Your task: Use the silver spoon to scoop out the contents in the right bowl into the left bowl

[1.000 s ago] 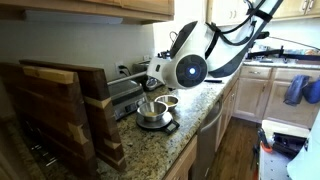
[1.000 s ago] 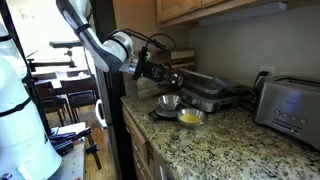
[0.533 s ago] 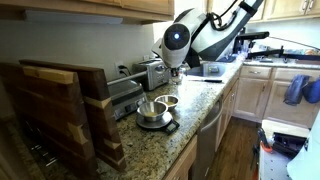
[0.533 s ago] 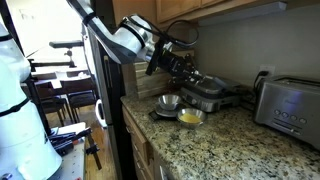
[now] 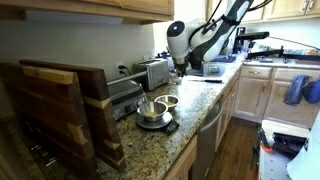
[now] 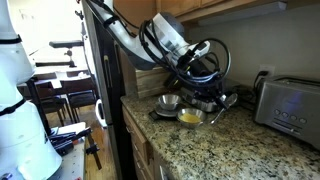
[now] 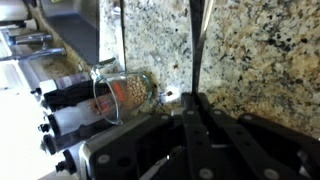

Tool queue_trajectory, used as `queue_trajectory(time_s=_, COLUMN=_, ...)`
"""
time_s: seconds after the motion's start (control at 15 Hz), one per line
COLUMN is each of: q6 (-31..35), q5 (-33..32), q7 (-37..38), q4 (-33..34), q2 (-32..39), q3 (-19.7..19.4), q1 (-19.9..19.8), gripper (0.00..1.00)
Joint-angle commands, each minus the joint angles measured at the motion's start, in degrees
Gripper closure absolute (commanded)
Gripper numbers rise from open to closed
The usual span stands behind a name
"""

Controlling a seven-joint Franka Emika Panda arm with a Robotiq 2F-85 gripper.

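Observation:
I keep lowering the silver spoon (image 7: 196,45) with my gripper and let go of it on the counter, because the spoon is over open granite (image 6: 212,147), away from both bowls.
The left bowl (image 6: 168,101), large and shiny steel, stands on a dark kitchen scale on the granite counter; it also shows in an exterior view (image 5: 150,111). The right bowl (image 6: 190,116), smaller with tan-yellow contents (image 6: 190,118) inside, sits beside it and also shows in an exterior view (image 5: 170,101). My gripper (image 7: 196,98) is shut on the silver spoon (image 7: 198,50), whose thin handle runs up the wrist view over the granite. In both exterior views the gripper (image 6: 205,88) (image 5: 181,67) is past the bowls, farther along the counter.
A black grill (image 6: 210,97) and a silver toaster (image 6: 290,105) stand behind the bowls. Wooden cutting boards (image 5: 60,110) stand upright on the counter. A glass jar (image 7: 125,88) lies on the granite below the wrist. The counter's front edge (image 6: 150,135) is close to the bowls.
The arm has swung away from above the bowls, sinking a little and moving along the counter toward the toaster, with the spoon still in the gripper. The bowls have not moved.

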Motion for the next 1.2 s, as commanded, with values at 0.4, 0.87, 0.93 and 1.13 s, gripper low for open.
queue_trajectory(time_s=0.4, q6=7.31, q5=26.20, q7=-13.42, q4=8.00, q2=12.78, q3=-0.40, q1=-3.46, gripper=0.97)
queue_trajectory(time_s=0.87, q6=6.88, q5=40.96, q7=-23.90, q4=9.41, q2=15.87, q3=-0.92, q1=-2.49, gripper=0.97)
queue_trajectory(time_s=0.93, q6=6.80, q5=42.53, q7=-24.87, q4=9.56, q2=16.23, q3=-1.05, q1=-2.34, gripper=0.97)
queue_trajectory(time_s=1.13, q6=6.72, q5=47.00, q7=-25.95, q4=9.87, q2=17.24, q3=-1.41, q1=-1.93, gripper=0.97)
